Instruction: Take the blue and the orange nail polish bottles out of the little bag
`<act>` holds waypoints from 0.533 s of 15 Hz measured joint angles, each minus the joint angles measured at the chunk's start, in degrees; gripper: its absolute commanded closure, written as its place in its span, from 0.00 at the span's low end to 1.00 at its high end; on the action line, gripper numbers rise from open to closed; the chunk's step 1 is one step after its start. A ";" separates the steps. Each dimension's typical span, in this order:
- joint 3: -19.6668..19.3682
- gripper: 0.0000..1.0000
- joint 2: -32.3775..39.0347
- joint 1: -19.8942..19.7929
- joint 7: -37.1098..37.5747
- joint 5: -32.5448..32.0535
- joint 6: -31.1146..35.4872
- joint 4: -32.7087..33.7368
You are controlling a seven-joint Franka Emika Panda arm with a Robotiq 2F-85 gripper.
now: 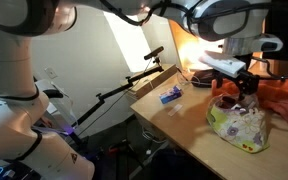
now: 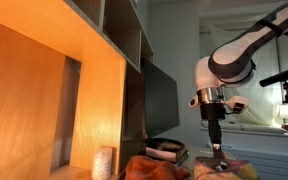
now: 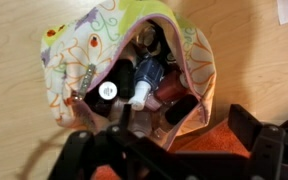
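Note:
I can see my gripper hanging off-centre from the blue bottle's white cap, with one finger past the bag's rim (image 3: 209,98). Next, I move over the cap (image 3: 139,96) and bring my fingers closer together first.
The little bag (image 3: 79,45) lies open on the wooden table, pale with a coloured pattern and lime-yellow trim. Several small bottles are packed inside it. Among them is a blue bottle (image 3: 149,70) with a white cap, and beside it a reddish-orange bottle (image 3: 174,90) with a dark cap. My gripper (image 3: 169,142) hangs open just above the bag's mouth, with nothing between its fingers (image 3: 246,128). In both exterior views the gripper (image 1: 234,88) (image 2: 219,152) points straight down over the bag (image 1: 239,125).
An orange-red cloth (image 1: 284,100) (image 3: 214,130) lies next to the bag under the gripper. A small blue item (image 1: 170,95) rests on the table nearer its edge. A flat dark case (image 2: 167,152) sits by the cloth. A wooden shelf unit (image 2: 84,80) stands to one side.

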 measured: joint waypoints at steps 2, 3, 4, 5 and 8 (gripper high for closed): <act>0.00 0.42 -0.58 0.00 -0.50 0.48 0.05 -0.57; 0.00 0.12 -0.69 0.00 -0.53 0.61 0.06 -0.71; 0.00 0.09 -0.72 0.00 -0.56 0.67 0.06 -0.78; 0.01 0.06 -0.72 -0.01 -0.57 0.76 0.06 -0.83; 0.01 0.00 -0.72 -0.01 -0.60 0.96 0.06 -0.88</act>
